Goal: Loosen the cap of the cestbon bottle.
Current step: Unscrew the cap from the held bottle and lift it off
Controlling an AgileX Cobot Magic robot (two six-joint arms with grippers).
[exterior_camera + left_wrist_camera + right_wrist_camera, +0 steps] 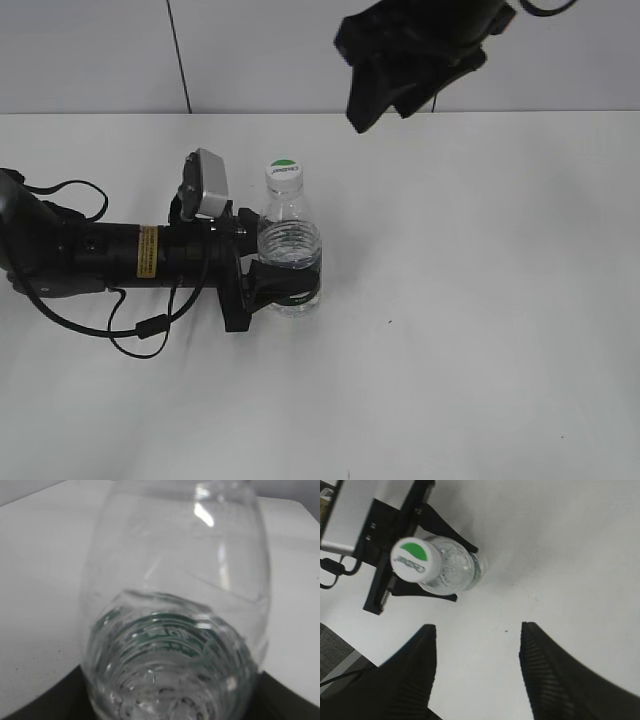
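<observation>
My left gripper is holding the bottle's lower body (292, 284) tightly, so the white cap (285, 172) will come all the way off and leave the bottle standing when I lift the cap.
The cestbon bottle (290, 245) stands upright on the white table, clear and ribbed with a dark green label. Its white cap (284, 173) with a green half-circle sits on top. My left gripper (278, 283) is shut on the bottle's lower body from the left. The bottle fills the left wrist view (175, 610). My right gripper (385, 100) hangs open and empty high above the table, up and to the right of the cap. In the right wrist view its two fingers (477, 630) frame bare table, with the cap (415, 560) and bottle (452, 572) at upper left.
The left arm (100, 255) lies along the table with its cables (130, 335) looping beside it. A grey wall (100, 50) runs behind the table's far edge. The table's edge and dark floor (332, 655) show at lower left in the right wrist view.
</observation>
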